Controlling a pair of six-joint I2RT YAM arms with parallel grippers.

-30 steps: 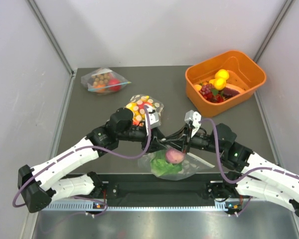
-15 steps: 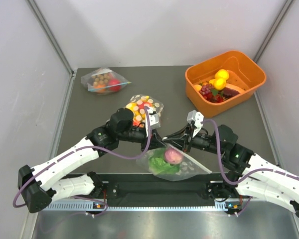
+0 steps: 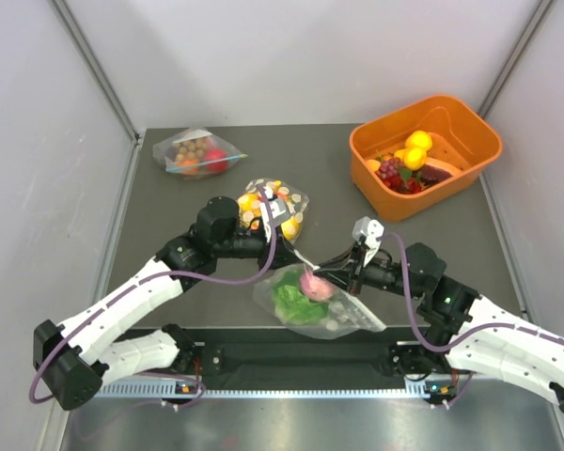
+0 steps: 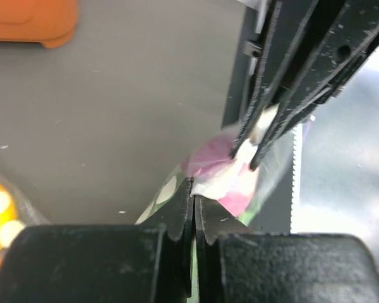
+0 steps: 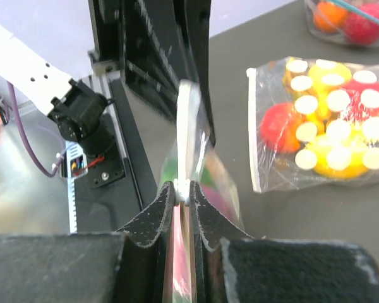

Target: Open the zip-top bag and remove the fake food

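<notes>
The bag's white zip strip point(image 3: 305, 258) runs straight between my grippers, which are close together. Next, my grippers will pull apart to spread the bag's opening before I take the purple piece point(image 3: 317, 286).
The dotted zip-top bag point(image 3: 343, 315) hangs near the table's front edge between both arms. The fake food inside is a green lettuce point(image 3: 289, 303) and a purple round piece point(image 3: 312, 284). My left gripper point(image 3: 299, 258) is shut on the bag's top edge from the left; the left wrist view shows its jaws point(image 4: 192, 189) pressed on dotted film beside the purple piece point(image 4: 208, 165). My right gripper point(image 3: 327, 272) is shut on the same edge from the right, its jaws point(image 5: 184, 189) pinching the white zip strip point(image 5: 188, 120).
A second dotted bag point(image 3: 274, 205) with yellow and red pieces lies just behind the left wrist. A plain clear bag point(image 3: 195, 153) sits at the back left. An orange bin point(image 3: 461, 127) with lemons and grapes stands at the back right.
The left gripper closed on the bag's top edge. The two grippers are still close together, and the bag's white zip strip runs straight between them.
</notes>
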